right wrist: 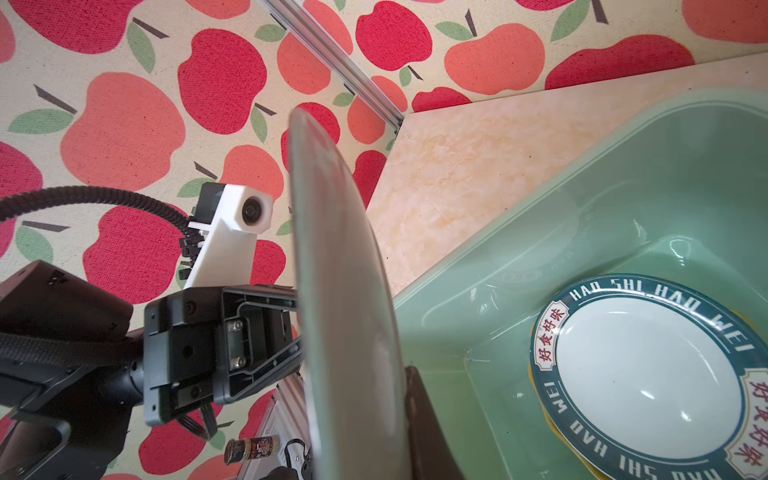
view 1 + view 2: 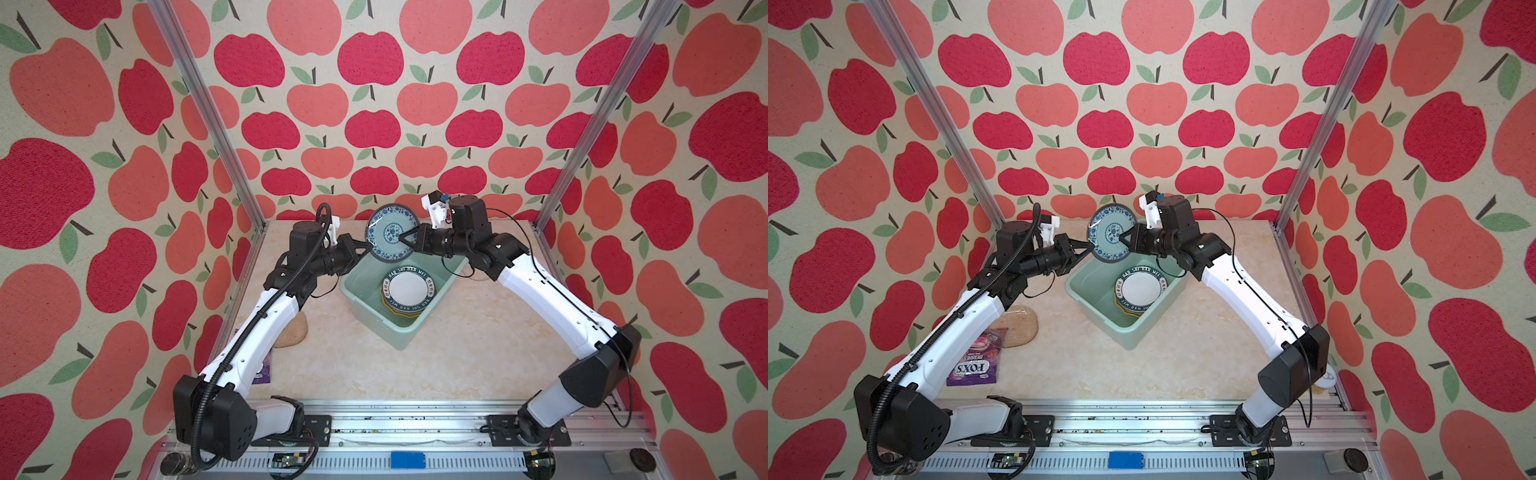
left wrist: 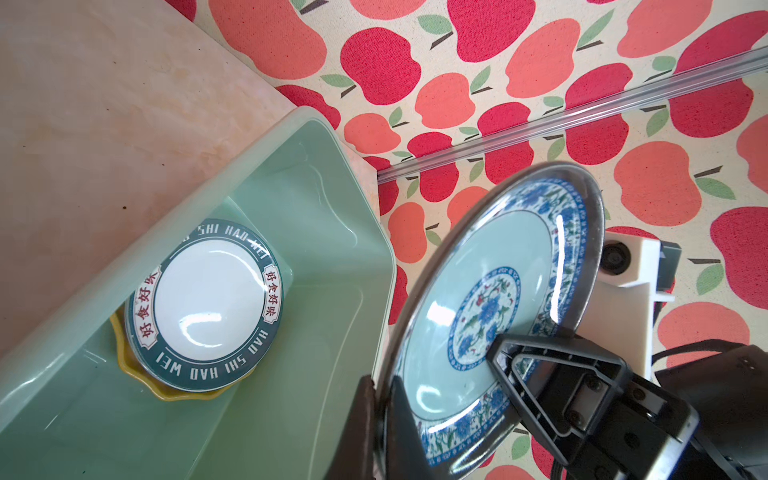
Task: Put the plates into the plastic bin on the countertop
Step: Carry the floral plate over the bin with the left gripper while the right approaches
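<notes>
I should keep hold of the plate's rim with my left gripper when my right gripper next opens and moves back, because only my left gripper will then be holding the floral plate.
A round plate with a pale teal centre, a blue floral emblem and a blue patterned rim is held on edge above the far corner of the mint-green plastic bin. My left gripper is shut on its left rim. My right gripper is shut on its right rim, with one finger on the plate's face and the other hidden behind it. In the bin lies a white plate with a dark lettered rim on top of a yellow plate.
The bin stands askew on the beige countertop. A woven mat and a purple candy bag lie under the left arm. Aluminium posts rise at the back corners, and a rail runs along the front.
</notes>
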Robot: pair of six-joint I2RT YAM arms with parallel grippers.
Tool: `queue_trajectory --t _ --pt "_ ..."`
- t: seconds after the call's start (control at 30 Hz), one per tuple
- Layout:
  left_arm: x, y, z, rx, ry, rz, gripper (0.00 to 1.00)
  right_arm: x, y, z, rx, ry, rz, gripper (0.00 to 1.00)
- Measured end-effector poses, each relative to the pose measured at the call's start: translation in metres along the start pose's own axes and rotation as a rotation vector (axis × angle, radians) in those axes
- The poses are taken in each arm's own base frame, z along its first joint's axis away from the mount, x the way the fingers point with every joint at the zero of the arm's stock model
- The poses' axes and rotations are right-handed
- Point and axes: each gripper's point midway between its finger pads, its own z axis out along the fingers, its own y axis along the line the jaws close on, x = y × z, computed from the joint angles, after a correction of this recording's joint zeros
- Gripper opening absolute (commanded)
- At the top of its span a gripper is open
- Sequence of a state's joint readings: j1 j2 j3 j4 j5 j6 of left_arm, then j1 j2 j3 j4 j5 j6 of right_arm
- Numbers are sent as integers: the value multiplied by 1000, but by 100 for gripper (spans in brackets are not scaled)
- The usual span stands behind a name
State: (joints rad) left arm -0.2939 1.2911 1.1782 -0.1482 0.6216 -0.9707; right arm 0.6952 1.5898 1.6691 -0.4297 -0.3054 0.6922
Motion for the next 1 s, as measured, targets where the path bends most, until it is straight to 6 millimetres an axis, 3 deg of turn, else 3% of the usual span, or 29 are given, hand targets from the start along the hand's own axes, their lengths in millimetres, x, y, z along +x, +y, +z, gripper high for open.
queue_trajectory --t 0.07,0.1,0.3,0.4,0.6,1.0 --pt "-1 -3 1 12 -5 0 42 -1 0 -3 2 -7 -8 0" --pt "-2 -5 0 19 -10 4 46 -1 0 -5 4 -10 -8 0" --pt "-6 -17 0 68 -21 34 52 -3 0 -14 -4 -19 -5 0" --pt "-7 -23 -1 100 -23 53 48 -1 5 -19 -31 -11 8 0" --pt "-7 -34 0 165 -13 71 23 14 13 -26 -92 29 53 0" --pt "0 -42 3 197 29 131 6 17 14 -31 -120 42 117 0"
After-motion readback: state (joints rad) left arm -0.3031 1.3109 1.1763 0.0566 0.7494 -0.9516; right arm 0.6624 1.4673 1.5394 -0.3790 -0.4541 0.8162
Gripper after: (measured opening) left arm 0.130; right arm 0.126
